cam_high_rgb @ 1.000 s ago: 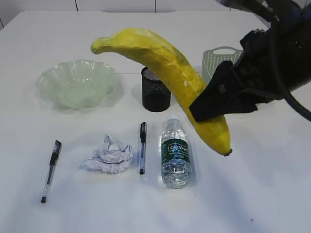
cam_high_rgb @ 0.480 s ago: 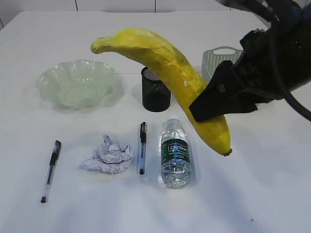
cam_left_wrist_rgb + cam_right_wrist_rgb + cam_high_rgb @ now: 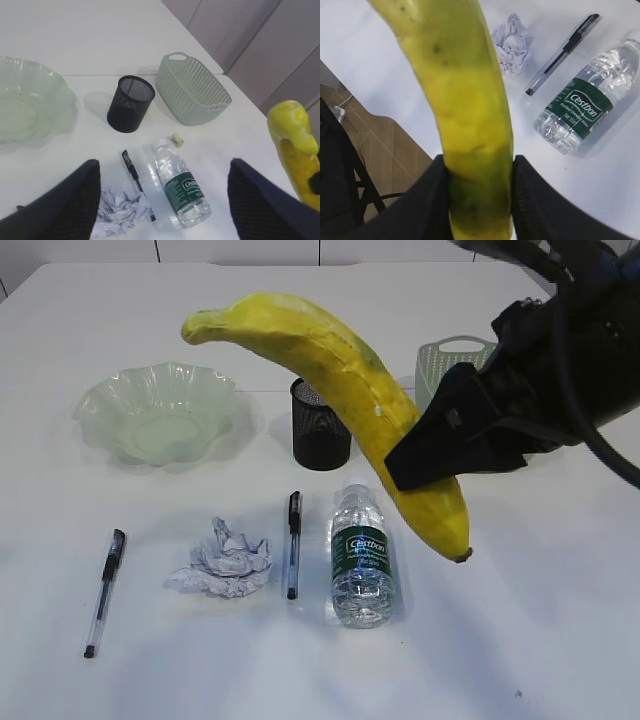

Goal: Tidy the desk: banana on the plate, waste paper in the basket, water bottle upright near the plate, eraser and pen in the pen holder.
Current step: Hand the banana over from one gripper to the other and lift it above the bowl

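Next, I take the banana's free upper end (image 3: 258,324) with my left gripper, because the plate (image 3: 157,422) is across the desk from my right gripper, which is holding the banana's lower half.
My right gripper (image 3: 430,465) (image 3: 479,185) is shut on the banana (image 3: 340,380) (image 3: 460,90) and holds it in the air, slanted above the pen holder (image 3: 320,425) and the lying water bottle (image 3: 361,558). The plate (image 3: 158,412) sits empty at the left. Crumpled waste paper (image 3: 225,560) lies between two pens (image 3: 104,590) (image 3: 293,542). The basket (image 3: 192,90) stands behind, right of the pen holder (image 3: 130,102). The small eraser (image 3: 176,140) lies by the bottle's cap. My left gripper (image 3: 164,162) hangs open off to the left, outside the exterior view, holding nothing.
The desk (image 3: 540,640) is bare white at the front and right. Its edge drops to a wooden floor (image 3: 385,150) close to the banana in the right wrist view. The right arm's black body (image 3: 570,350) hides part of the basket in the exterior view.
The right gripper has carried the banana slightly to the left; its stem end is now a little nearer the plate. Everything on the desk lies where it was.
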